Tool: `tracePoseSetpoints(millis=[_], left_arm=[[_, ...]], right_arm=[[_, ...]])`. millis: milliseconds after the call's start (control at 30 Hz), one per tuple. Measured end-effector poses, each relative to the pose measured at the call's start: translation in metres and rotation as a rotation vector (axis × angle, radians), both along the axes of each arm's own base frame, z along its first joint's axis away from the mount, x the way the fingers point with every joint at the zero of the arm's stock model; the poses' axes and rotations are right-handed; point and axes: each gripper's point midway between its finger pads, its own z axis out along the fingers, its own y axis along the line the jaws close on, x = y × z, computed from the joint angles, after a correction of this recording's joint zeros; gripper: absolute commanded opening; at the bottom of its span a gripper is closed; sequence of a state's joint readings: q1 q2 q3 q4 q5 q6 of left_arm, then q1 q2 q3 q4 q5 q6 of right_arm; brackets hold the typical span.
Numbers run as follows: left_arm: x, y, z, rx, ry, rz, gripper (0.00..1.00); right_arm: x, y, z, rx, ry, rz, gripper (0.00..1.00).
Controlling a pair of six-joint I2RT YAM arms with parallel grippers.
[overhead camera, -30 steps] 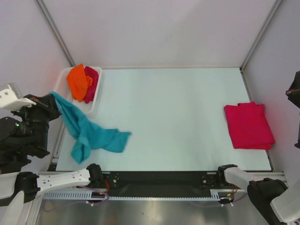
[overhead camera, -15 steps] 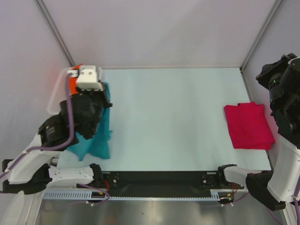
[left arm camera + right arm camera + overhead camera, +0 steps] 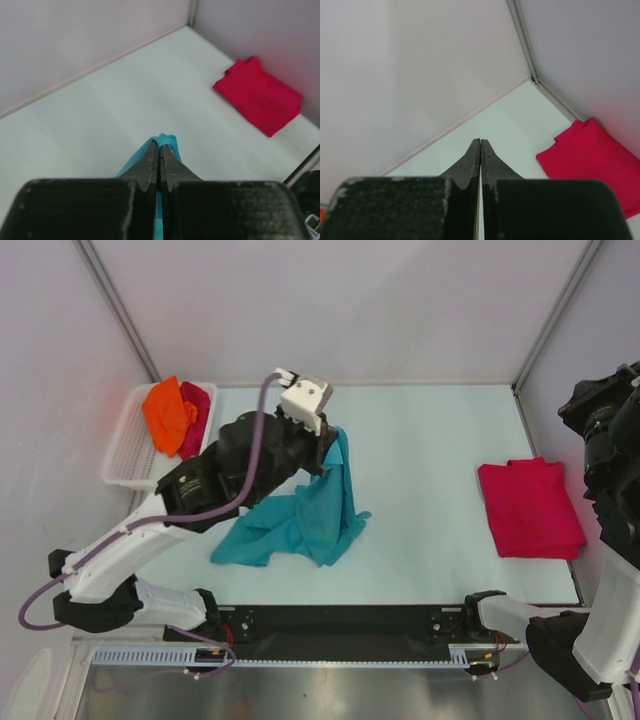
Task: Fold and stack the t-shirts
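Next, I pull it toward the basket and grab its loose end (image 3: 348,530) with my right gripper, because the teal t-shirt lies crumpled (image 3: 268,533) below my left gripper.
My left gripper (image 3: 332,445) is shut on the teal t-shirt (image 3: 305,515) and holds its top edge above the table's middle-left; the rest hangs down and lies crumpled on the table. In the left wrist view the teal cloth (image 3: 165,139) sticks out past the closed fingertips of my left gripper (image 3: 159,146). A folded crimson-pink t-shirt (image 3: 530,507) lies at the right side of the table, also in the left wrist view (image 3: 259,95) and the right wrist view (image 3: 592,160). The orange t-shirt (image 3: 166,412) and another crimson-pink one (image 3: 194,415) sit in the basket. My right gripper (image 3: 480,142) is shut and empty, held high at the far right.
The white slatted basket (image 3: 125,445) stands at the table's back left corner. Grey walls with metal corner posts (image 3: 552,318) close in the table on three sides. The arm bases and a black rail (image 3: 340,625) run along the near edge.
My left arm has swung from the left edge toward the table's middle, carrying the teal t-shirt to the right. My right arm has shifted a little at the far right.
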State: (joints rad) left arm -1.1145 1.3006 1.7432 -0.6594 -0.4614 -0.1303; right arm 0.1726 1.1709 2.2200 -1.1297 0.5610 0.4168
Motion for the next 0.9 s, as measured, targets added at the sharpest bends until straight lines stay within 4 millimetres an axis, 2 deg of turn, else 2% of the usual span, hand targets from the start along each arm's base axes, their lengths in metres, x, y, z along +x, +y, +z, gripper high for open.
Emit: tracePoseSetpoints(millis=[67, 133, 267, 367, 400, 467, 533, 600, 667, 733, 800, 900], left_arm=[[-0.010, 0.006, 0.020, -0.076, -0.039, -0.041, 0.00], [-0.021, 0.023, 0.040, -0.151, -0.081, -0.054, 0.00], [-0.038, 0.082, 0.085, -0.310, -0.171, 0.012, 0.00], [-0.039, 0.124, 0.106, -0.383, -0.204, 0.124, 0.00], [-0.039, 0.134, 0.111, -0.400, -0.211, 0.156, 0.00], [-0.036, 0.146, 0.112, -0.409, -0.211, 0.210, 0.00], [-0.032, 0.150, 0.103, -0.379, -0.199, 0.248, 0.00], [-0.028, 0.150, 0.089, -0.330, -0.182, 0.279, 0.00], [-0.024, 0.148, 0.076, -0.284, -0.166, 0.300, 0.00], [-0.020, 0.147, 0.067, -0.251, -0.154, 0.318, 0.00], [-0.019, 0.144, 0.061, -0.227, -0.146, 0.323, 0.00], [-0.016, 0.142, 0.052, -0.200, -0.136, 0.330, 0.00]], right_arm=[[0.002, 0.000, -0.003, -0.002, 0.009, 0.000, 0.00], [0.006, 0.001, -0.006, -0.004, 0.022, 0.001, 0.00], [0.021, 0.009, -0.013, -0.005, 0.055, 0.032, 0.00], [0.039, 0.022, -0.025, 0.008, 0.098, 0.096, 0.00], [0.048, 0.032, -0.034, 0.024, 0.122, 0.146, 0.00], [0.069, 0.057, -0.063, 0.065, 0.185, 0.262, 0.07], [0.078, 0.094, -0.112, 0.128, 0.296, 0.413, 0.07], [0.086, 0.131, -0.172, 0.178, 0.428, 0.531, 0.07], [0.078, 0.167, -0.225, 0.207, 0.556, 0.632, 0.06], [0.055, 0.207, -0.260, 0.232, 0.650, 0.755, 0.07], [0.034, 0.239, -0.274, 0.256, 0.674, 0.861, 0.06], [-0.003, 0.274, -0.277, 0.293, 0.655, 0.997, 0.14]])
